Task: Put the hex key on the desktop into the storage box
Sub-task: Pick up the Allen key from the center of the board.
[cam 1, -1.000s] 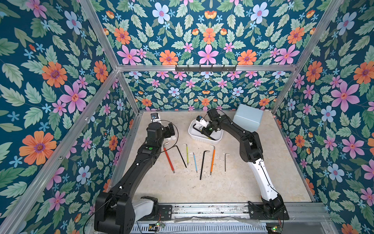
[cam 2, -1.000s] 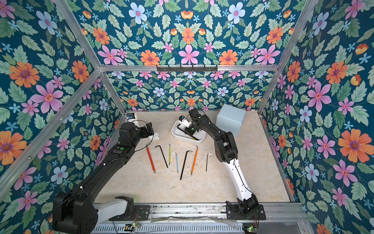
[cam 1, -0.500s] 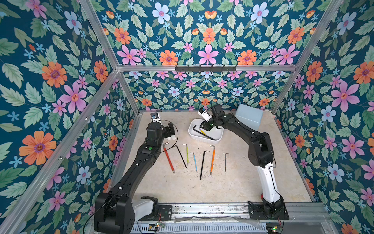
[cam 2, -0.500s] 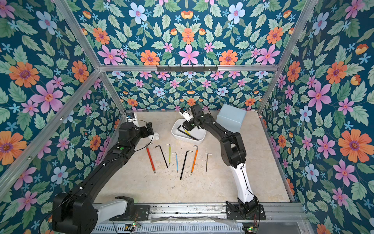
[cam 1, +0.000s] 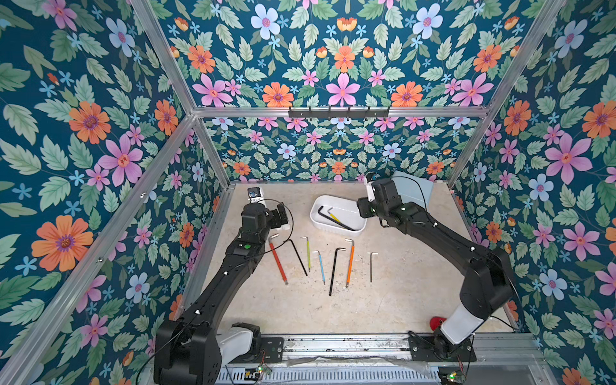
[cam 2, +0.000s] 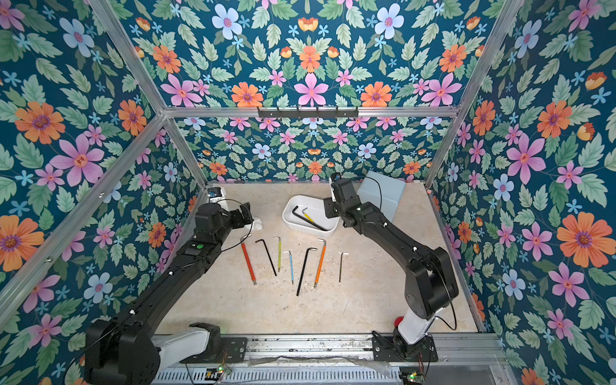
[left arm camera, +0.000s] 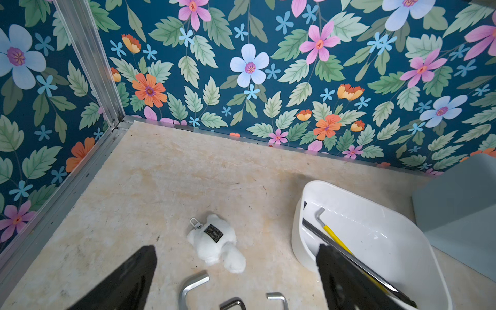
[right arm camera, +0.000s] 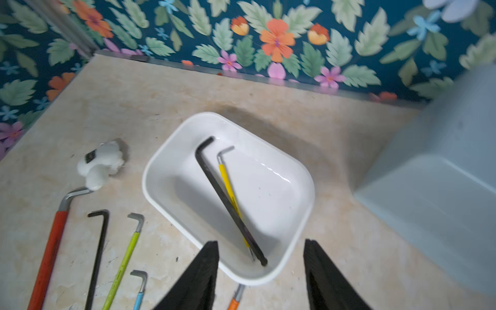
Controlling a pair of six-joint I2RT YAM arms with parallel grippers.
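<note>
The small grey key is clear of the orange key [cam 1: 350, 263], so my right gripper keeps going toward the small grey key's long part [cam 1: 371, 268] and closes there.
The white storage box [cam 1: 348, 206] [right arm camera: 268, 193] stands at the back of the beige desktop [cam 1: 400, 283]. Inside it lie a black hex key [right arm camera: 228, 204] and a yellow-handled one [right arm camera: 226, 179]. Several more hex keys lie in a row in front of the box, among them a red [cam 1: 278, 260], a long black [cam 1: 334, 270] and an orange one [cam 1: 350, 263]. My right gripper [right arm camera: 261, 243] hangs open and empty above the box's right end. Left of the box, my left gripper [left arm camera: 236, 248] is wide open and empty over the red key's bent end.
A taller pale blue box [cam 1: 413, 190] stands behind my right wrist in the back right corner. A small white plush toy [left arm camera: 214, 244] lies between the left gripper and the back wall. Floral walls with aluminium rails close in three sides.
My right gripper was shut low in the box; it has opened, risen and drawn back to the box's right end. The black hex key now lies in the box. The left arm has not moved.
</note>
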